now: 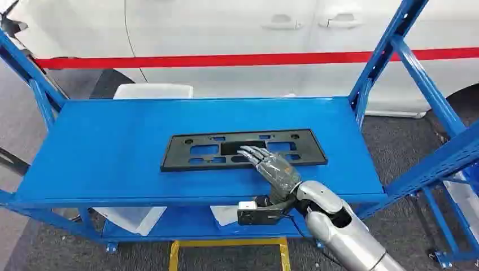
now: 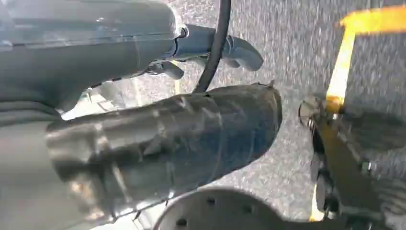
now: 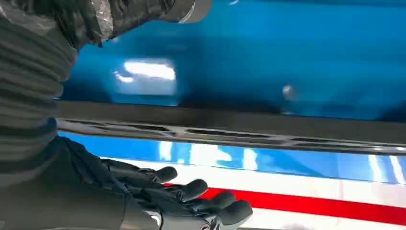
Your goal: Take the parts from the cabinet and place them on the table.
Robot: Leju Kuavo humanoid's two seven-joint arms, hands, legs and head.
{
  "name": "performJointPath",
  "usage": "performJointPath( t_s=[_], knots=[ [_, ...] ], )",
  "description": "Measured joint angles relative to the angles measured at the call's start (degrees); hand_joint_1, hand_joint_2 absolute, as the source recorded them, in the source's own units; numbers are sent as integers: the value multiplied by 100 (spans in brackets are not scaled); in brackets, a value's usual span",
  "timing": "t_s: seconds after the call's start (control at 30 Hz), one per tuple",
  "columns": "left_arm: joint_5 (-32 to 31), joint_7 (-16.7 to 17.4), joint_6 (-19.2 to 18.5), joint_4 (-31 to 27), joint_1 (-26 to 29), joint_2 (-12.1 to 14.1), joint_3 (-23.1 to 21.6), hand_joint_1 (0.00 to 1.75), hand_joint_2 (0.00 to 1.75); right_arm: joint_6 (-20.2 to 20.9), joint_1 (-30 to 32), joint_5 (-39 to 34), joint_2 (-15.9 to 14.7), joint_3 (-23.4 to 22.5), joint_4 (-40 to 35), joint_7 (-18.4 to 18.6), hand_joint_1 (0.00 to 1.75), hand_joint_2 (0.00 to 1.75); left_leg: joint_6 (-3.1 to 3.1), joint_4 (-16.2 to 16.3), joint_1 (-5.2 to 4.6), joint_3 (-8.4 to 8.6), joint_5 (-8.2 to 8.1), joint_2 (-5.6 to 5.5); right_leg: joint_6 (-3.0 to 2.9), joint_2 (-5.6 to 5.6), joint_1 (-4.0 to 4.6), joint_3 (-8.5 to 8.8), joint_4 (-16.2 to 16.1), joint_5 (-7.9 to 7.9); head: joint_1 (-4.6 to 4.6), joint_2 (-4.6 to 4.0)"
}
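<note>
I expect the black part (image 1: 181, 149) to stay straight to both ends when I lift it by its near edge, because a thick, straight rim (image 1: 203, 167) runs along that edge.
A flat black rectangular part with cut-outs (image 1: 197, 151) lies on the top shelf of the blue cabinet (image 1: 101, 147). My right hand (image 1: 272, 167) reaches in from the front right with its fingers spread, their tips over the part's middle, holding nothing. In the right wrist view the part (image 3: 239, 132) appears edge-on on the blue shelf (image 3: 287, 48), and my right hand (image 3: 143, 191) hovers beside it with its fingers (image 3: 191, 191) stretched out. My left hand (image 2: 206, 52) hangs over grey floor, with nothing in it.
A white car with a red barrier tape stretched in front of it stands close behind the cabinet. Blue slanted uprights (image 1: 390, 51) flank the shelf on both sides. White plastic bins stand on the lower shelf. A yellow frame (image 1: 226, 244) sits on the floor in front.
</note>
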Motion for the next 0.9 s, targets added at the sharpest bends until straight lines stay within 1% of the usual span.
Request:
performJointPath(
  t_s=[0.03, 0.07, 0.1, 0.13, 0.17, 0.2, 0.23, 0.27, 0.33, 0.37, 0.4, 0.43, 0.47, 0.5, 0.53, 0.57, 0.6, 0.67, 0.7, 0.73, 0.77, 0.8, 0.83, 0.87, 0.9],
  knots=[
    [0, 0, 7, -2, -15, 14, 0, 0, 0, -40, 9, 57, 27, 29, 26, -9, 0, 175, -17, 110, 10, -47, -24, 7, -3, -15, -48, 121, -79, 4, 11, 0],
    [0, 0, -11, 0, -10, -4, 0, 0, 0, -92, 4, 103, 31, 59, 63, -15, 0, 175, -65, 385, 9, -170, -17, 6, -30, -18, -58, 202, -127, -11, -15, 0],
    [0, 0, -4, 0, -18, -6, 0, 0, 0, -141, -8, 154, 57, 103, 85, -15, 0, 175, -95, 754, 29, -397, -105, 6, -46, -18, -63, 238, -154, -26, -26, 0],
    [0, -2, 0, 0, -23, -2, 2, 0, 0, -191, 6, 239, 74, 145, 114, -13, 0, 175, -136, 1177, 61, -689, -308, 8, -46, -19, -63, 267, -159, -55, -22, 0],
    [0, -4, 4, 0, -20, 0, 2, 0, 0, -259, 33, 331, 90, 175, 142, -7, 0, 175, -161, 1469, 84, -907, -492, 9, -42, -20, -64, 293, -159, -86, -24, 0],
    [2, -7, 11, 0, -19, 3, 4, 0, 0, -353, 64, 442, 94, 204, 179, 15, 0, 175, -203, 1638, 110, -1079, -586, 11, -27, -20, -71, 325, -150, -126, -24, 0],
    [2, -9, 15, 0, -14, 3, 7, 0, 0, -438, 88, 534, 109, 230, 212, 31, 0, 175, -238, 1565, 130, -1131, -485, 13, -9, -17, -82, 361, -134, -171, -22, 0],
    [2, -9, 20, 0, -5, 5, 7, 0, 0, -494, 103, 590, 125, 243, 234, 41, 0, 175, -242, 1283, 150, -1062, -237, 13, 13, -14, -99, 402, -115, -217, -24, 0],
    [0, -9, 18, 0, 21, 9, 7, 0, 0, -536, 108, 632, 158, 262, 269, 63, 0, 175, -286, 279, 184, -693, 486, 17, 74, -3, -131, 497, -76, -322, -22, 0],
    [2, -9, 17, 0, 31, 9, 7, 0, 0, -547, 108, 632, 166, 267, 284, 65, 0, 175, -281, 45, 184, -609, 526, 15, 115, -3, -132, 517, -66, -358, -17, 0],
    [0, -9, 17, 0, 7, 7, 7, 0, 0, -551, 107, 643, 171, 271, 297, 72, 0, 175, -211, -30, 127, -623, 268, 30, 152, 10, -114, 508, -47, -377, -24, 0],
    [2, -20, 13, 0, -6, 7, 9, 0, 0, -553, 109, 645, 177, 273, 304, 72, 0, 175, -124, -10, 126, -596, 363, 25, 196, 0, -100, 492, -68, -398, -19, 0],
    [2, -17, 13, 0, 2, 7, 9, 0, 0, -556, 120, 645, 179, 280, 317, 72, 0, 175, -68, -9, 127, -608, 412, 23, 238, -2, -92, 528, -17, -388, -19, 0],
    [2, -17, 13, 0, 16, 7, 9, 0, 0, -558, 120, 645, 184, 282, 324, 72, 0, 175, -25, -8, 132, -563, 405, 20, 261, -1, -92, 554, -21, -391, -15, 0],
    [2, -17, 15, 0, 9, 7, 9, 0, 0, -560, 121, 645, 186, 282, 330, 74, 0, 175, 20, -41, 151, -497, 416, 17, 286, -8, -117, 516, 40, -429, -17, 0],
    [2, -17, 15, 0, 17, 7, 9, 0, 0, -562, 118, 645, 186, 282, 330, 72, 0, 175, 53, -47, 144, -459, 395, 24, 295, -13, -116, 442, 237, -464, -11, 0],
    [2, -17, 13, 0, 16, 7, 11, 0, 0, -564, 108, 645, 186, 282, 330, 72, 0, 175, 88, -47, 141, -447, 371, 24, 307, -14, -117, 261, 568, -594, -13, 0],
    [2, -17, 13, 0, 10, 7, 11, 0, 0, -567, 123, 645, 186, 284, 343, 72, 0, 175, 143, -47, 123, -416, 320, 23, 328, -13, -109, -289, 1465, -1020, -11, 0],
    [2, -17, 15, 0, 11, 7, 11, 0, 0, -567, 136, 647, 186, 286, 359, 74, 0, 175, 150, -44, 110, -392, 292, 18, 328, -13, -110, -500, 1760, -1125, -11, 0],
    [2, -17, 15, 0, 12, 7, 13, 0, 0, -582, 150, 672, 186, 291, 374, 76, 0, 175, 152, -44, 95, -345, 255, 6, 311, -14, -109, -602, 1806, -1058, -11, 0],
    [2, -17, 15, 0, 12, 7, 15, 0, 0, -632, 159, 750, 186, 300, 385, 94, 0, 175, 150, -44, 82, -293, 220, -1, 289, -15, -104, -566, 1613, -874, -11, 0],
    [6, -17, 20, 0, 12, 7, 20, 0, 0, -727, 164, 869, 190, 306, 389, 133, 0, 175, 147, -44, 66, -221, 174, -5, 254, -14, -94, -416, 1195, -549, -11, 0],
    [17, -20, 33, 0, 14, 5, 35, 0, 0, -915, 166, 1074, 197, 308, 396, 216, 0, 175, 139, -44, 48, -138, 121, -6, 195, -15, -64, -185, 609, -162, -8, 0],
    [37, -20, 39, 4, 35, -15, 57, 0, 0, -1125, 173, 1300, 210, 308, 404, 290, 0, 175, 124, -55, 57, -132, 74, -2, 99, -36, -24, -43, 157, 61, -8, 0],
    [44, -22, 42, 13, 22, -45, 79, 0, 0, -1284, 197, 1477, 230, 308, 415, 341, 0, 175, 86, -45, 33, -89, 52, 0, 66, -47, 11, -43, 155, -193, -35, 0]
  ],
)
